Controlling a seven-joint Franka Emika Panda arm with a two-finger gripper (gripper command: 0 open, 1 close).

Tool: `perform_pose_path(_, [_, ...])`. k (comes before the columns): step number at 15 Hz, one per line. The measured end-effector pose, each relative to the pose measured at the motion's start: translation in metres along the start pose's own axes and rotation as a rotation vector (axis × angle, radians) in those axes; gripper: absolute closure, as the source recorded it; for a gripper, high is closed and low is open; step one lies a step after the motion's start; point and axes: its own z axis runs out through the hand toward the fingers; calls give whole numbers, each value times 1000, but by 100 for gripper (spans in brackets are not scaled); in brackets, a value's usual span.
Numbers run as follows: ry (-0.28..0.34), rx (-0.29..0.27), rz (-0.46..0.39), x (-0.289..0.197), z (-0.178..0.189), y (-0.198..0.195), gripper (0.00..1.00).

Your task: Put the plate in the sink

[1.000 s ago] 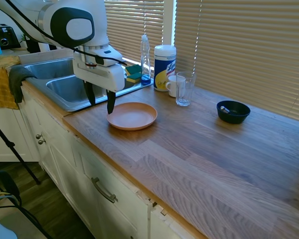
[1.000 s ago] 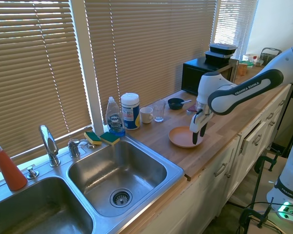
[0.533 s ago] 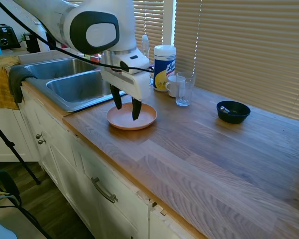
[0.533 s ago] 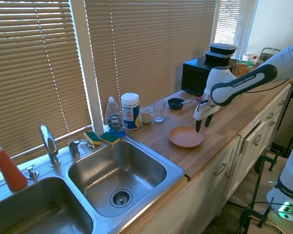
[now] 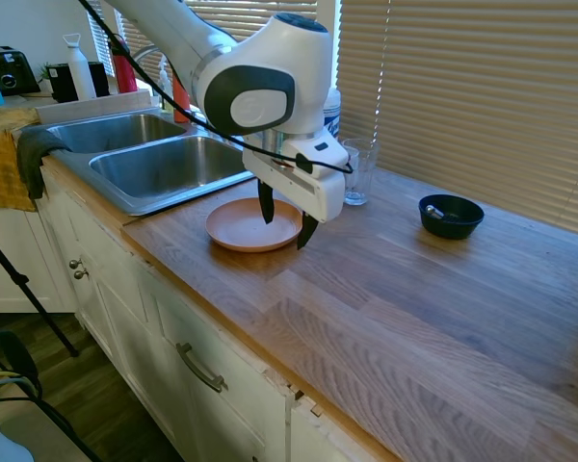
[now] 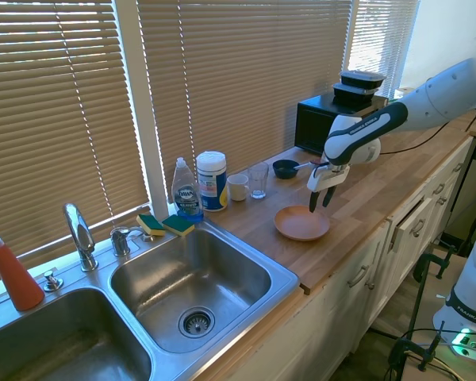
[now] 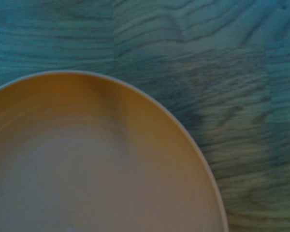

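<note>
The wide plate (image 5: 252,225) will tip in the grip when I lower it into the sink, because my gripper hovers over just one edge (image 5: 299,224) of it.
The salmon-orange plate (image 5: 243,227) (image 6: 301,223) (image 7: 87,164) lies flat on the wooden counter just right of the sink (image 5: 125,164) (image 6: 174,286). My gripper (image 5: 287,221) (image 6: 320,200) hovers open above the plate's edge farthest from the sink, its fingers pointing down with nothing between them. In the wrist view the plate fills the lower left, with bare wood around it.
Behind the plate stand a clear glass (image 5: 358,171), a white mug (image 6: 238,187), a wipes canister (image 6: 211,181) and a soap bottle (image 6: 185,190). A dark blue bowl (image 5: 451,216) sits further along the counter. Sponges (image 6: 165,225) lie on the sink's rim beside the faucet (image 6: 79,236).
My gripper has travelled from the plate's sink side across it to the side farthest from the sink, sinking a little. It stayed open. The plate has not moved.
</note>
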Motion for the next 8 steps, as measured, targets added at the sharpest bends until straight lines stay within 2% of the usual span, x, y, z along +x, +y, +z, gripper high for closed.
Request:
perform_pose_path(6, [-60, 1, -38, 6, 18, -23, 0])
perform_pose_path(7, [-66, 0, -41, 6, 20, -26, 100])
perform_pose_path(8, [-69, -2, -44, 5, 21, -28, 100])
